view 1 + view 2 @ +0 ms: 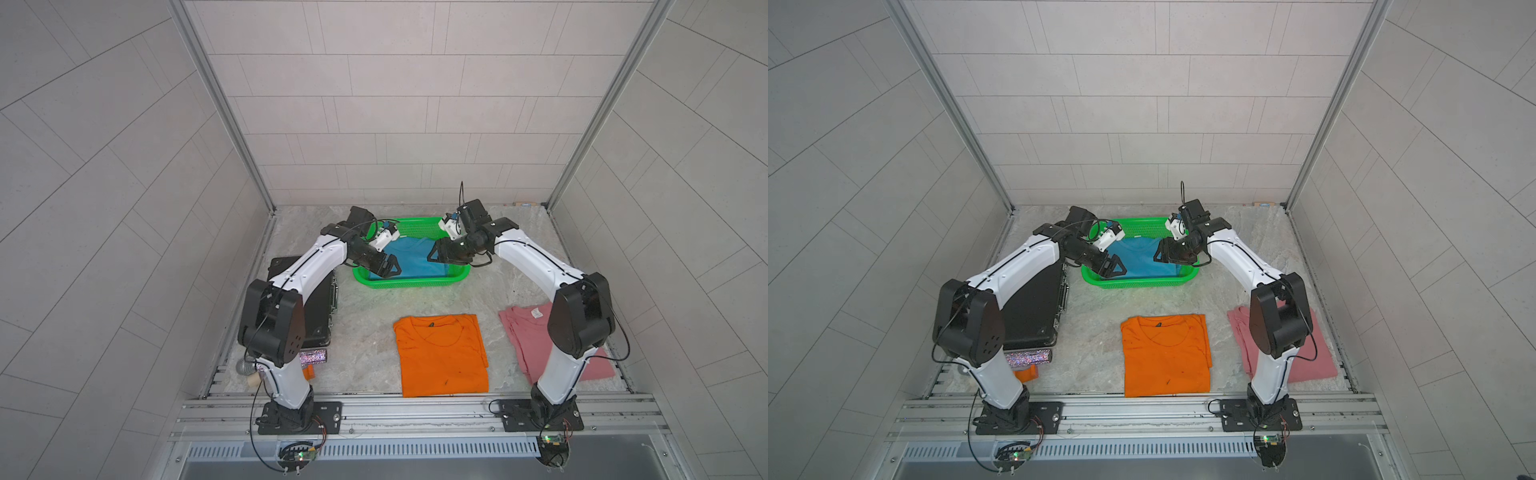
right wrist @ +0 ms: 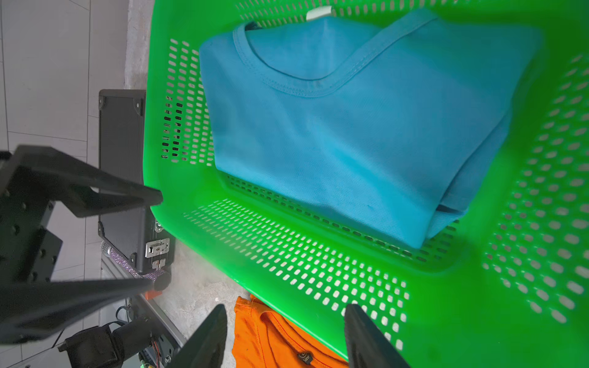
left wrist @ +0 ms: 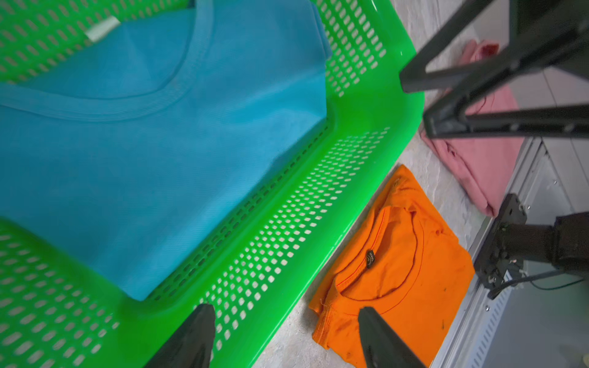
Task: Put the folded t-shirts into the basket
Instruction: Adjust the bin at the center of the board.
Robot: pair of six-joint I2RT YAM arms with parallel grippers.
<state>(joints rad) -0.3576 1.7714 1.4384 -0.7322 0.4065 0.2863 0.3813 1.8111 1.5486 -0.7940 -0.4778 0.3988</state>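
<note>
The sky blue t-shirt's side edge [image 2: 471,167] is crooked on top of its lower layer, so my right gripper should make the t-shirt straight at its shoulder [image 2: 512,46] before it takes the next one.
The sky blue folded t-shirt [image 1: 411,259] [image 1: 1142,259] lies flat inside the green basket [image 1: 409,283] [image 1: 1138,283] at the back of the table. My left gripper [image 1: 392,266] [image 3: 285,308] hovers over the basket's left front corner, open and empty. Over the right end my right gripper [image 1: 434,253] [image 2: 284,306] is open, also empty. The orange t-shirt [image 1: 442,357] [image 3: 398,270] lies folded on the table in front of the basket. At the front right the pink t-shirt [image 1: 525,332] [image 3: 478,165] is partly hidden by my right arm.
A black flat case [image 1: 316,307] lies at the left under my left arm. Near its front end are a glittery cylinder [image 1: 313,356] and a small orange plastic piece [image 1: 309,371]. An aluminium rail [image 1: 415,405] borders the table's front edge.
</note>
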